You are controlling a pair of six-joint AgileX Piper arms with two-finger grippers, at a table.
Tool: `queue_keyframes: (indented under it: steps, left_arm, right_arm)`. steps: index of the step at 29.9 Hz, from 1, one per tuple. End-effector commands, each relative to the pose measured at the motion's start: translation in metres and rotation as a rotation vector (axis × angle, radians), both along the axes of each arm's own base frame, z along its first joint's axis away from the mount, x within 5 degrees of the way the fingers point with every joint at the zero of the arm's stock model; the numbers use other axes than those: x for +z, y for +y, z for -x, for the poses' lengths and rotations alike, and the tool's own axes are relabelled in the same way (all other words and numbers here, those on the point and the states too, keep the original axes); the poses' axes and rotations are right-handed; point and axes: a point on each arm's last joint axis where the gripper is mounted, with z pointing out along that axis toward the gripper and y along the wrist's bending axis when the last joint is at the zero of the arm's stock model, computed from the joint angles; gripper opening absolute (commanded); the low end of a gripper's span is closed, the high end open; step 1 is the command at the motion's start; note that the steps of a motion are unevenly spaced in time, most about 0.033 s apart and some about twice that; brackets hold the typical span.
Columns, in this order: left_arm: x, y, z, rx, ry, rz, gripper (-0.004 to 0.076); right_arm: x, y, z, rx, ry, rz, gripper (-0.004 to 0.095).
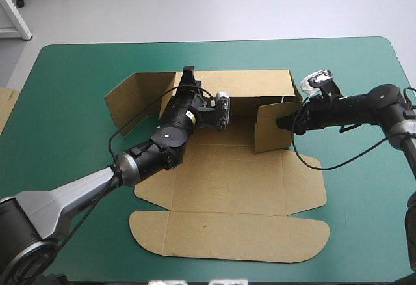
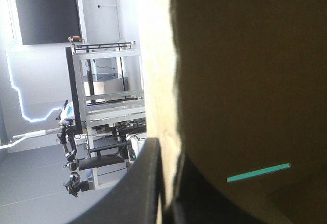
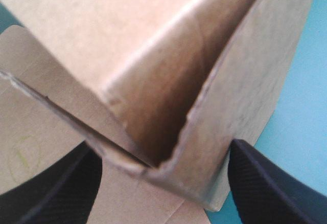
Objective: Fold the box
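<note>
The whole box [image 1: 242, 83] will be dragged along, lid and all, when the robot pulls the box's side, because the lid is joined to the box along a crease [image 1: 224, 145].
The brown box [image 1: 227, 181] lies partly raised on the teal-green cover. Its long back wall [image 1: 250, 83] is folded forward over the box, and the lid [image 1: 227, 238] lies flat toward the near edge. My left gripper [image 1: 188, 71] reaches over the back wall's left end and is shut on its top edge; in the left wrist view the board [image 2: 240, 81] sits between the black fingers [image 2: 145, 183] of that gripper [image 2: 168, 151]. The right side wall [image 1: 273, 125] stands raised. My right gripper [image 1: 285, 122] is at its outer face, open, with a folded corner of the box [image 3: 168, 96] between the spread fingers [image 3: 271, 183] of that gripper [image 3: 161, 150].
A left flap [image 1: 130, 99] of the box leans outward at an angle. More brown board [image 1: 5, 106] shows at the table's left edge. Bare teal-green cover [image 1: 364, 194] stretches to the right of the box and along the near edge.
</note>
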Motion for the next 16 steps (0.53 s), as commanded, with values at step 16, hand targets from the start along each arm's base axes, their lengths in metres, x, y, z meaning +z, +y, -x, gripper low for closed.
queue_keyframes:
  steps: [16]
  left_arm:
    - [0.015,-0.005,0.006,-0.033,0.016,0.135,-0.0010]
  right_arm:
    - [0.010,0.004,-0.001,-0.161,-0.040,-0.055,0.0319]
